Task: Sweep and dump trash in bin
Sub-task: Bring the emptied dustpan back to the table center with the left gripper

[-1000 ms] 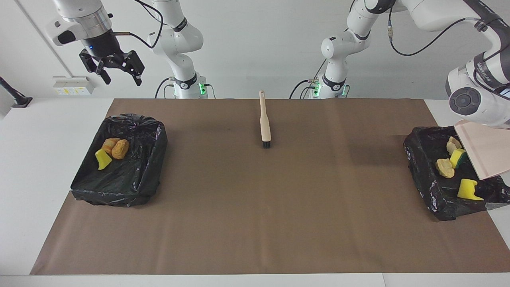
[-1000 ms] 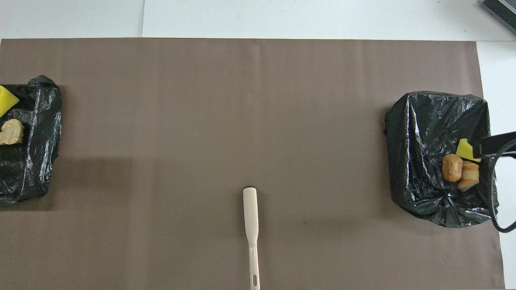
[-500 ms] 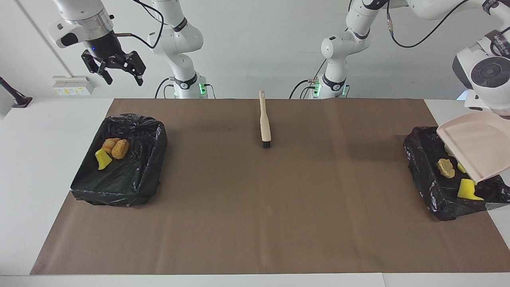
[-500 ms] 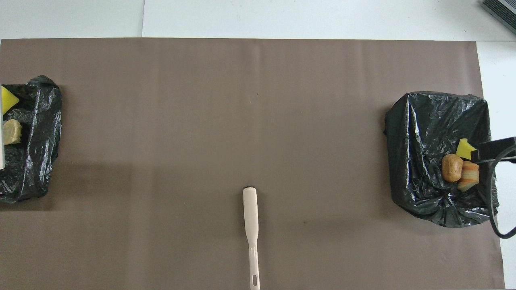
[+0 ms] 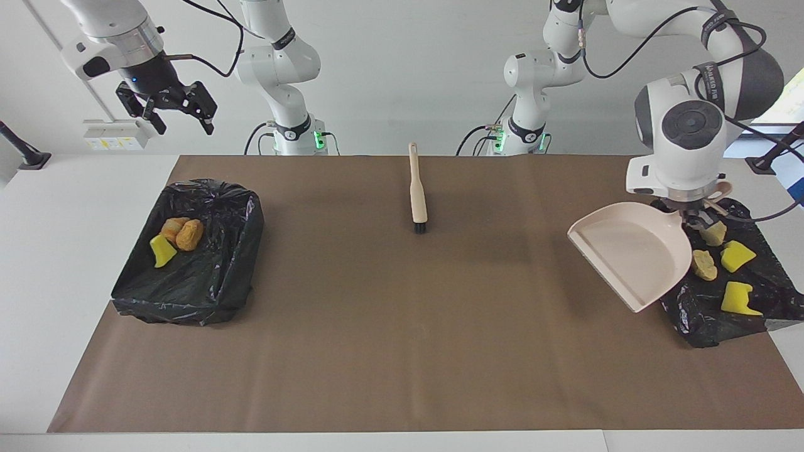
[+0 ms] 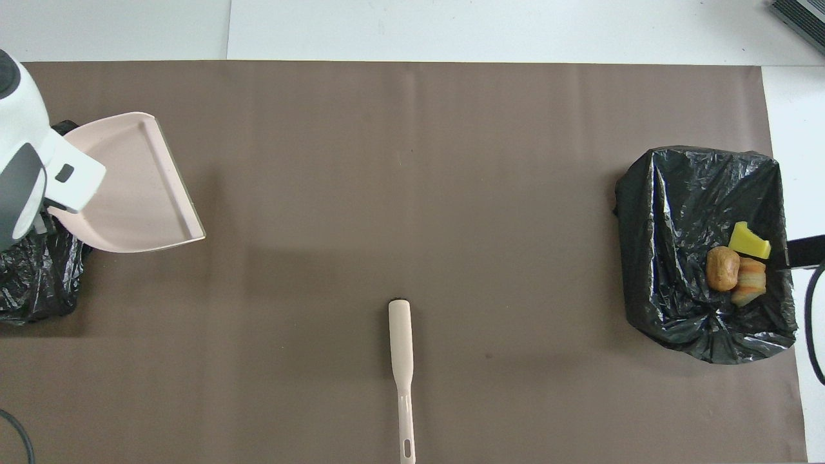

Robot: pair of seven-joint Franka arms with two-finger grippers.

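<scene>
The dustpan (image 5: pixel 631 252) is empty and the mat (image 5: pixel 448 316) past the brush is clear, so the robot's left gripper should go on carrying the dustpan there until it lies flat.
My left gripper (image 5: pixel 695 218) is shut on the handle of a pale pink dustpan (image 5: pixel 628 251), held empty and nearly level in the air over the mat's edge beside the black-lined bin (image 5: pixel 710 323) at the left arm's end. The dustpan also shows in the overhead view (image 6: pixel 129 187). Several trash scraps lie in that bin, among them a tan lump (image 5: pixel 703 264) and a yellow piece (image 5: pixel 738 298). The other bin (image 5: pixel 207 276) holds three scraps: a yellow piece (image 5: pixel 164 251) and two tan-orange lumps (image 5: pixel 189 234). My right gripper (image 5: pixel 182 124) is open and empty, high in the air.
A wooden-handled brush (image 5: pixel 418 191) lies on the brown mat (image 5: pixel 402 326) at the middle, near the robots, bristles pointing away from them. It also shows in the overhead view (image 6: pixel 401 348). The right arm's bin shows there too (image 6: pixel 683 212).
My left arm has swung the dustpan from tilted over its bin toward the table's middle and levelled it. My right gripper has drifted slightly outward.
</scene>
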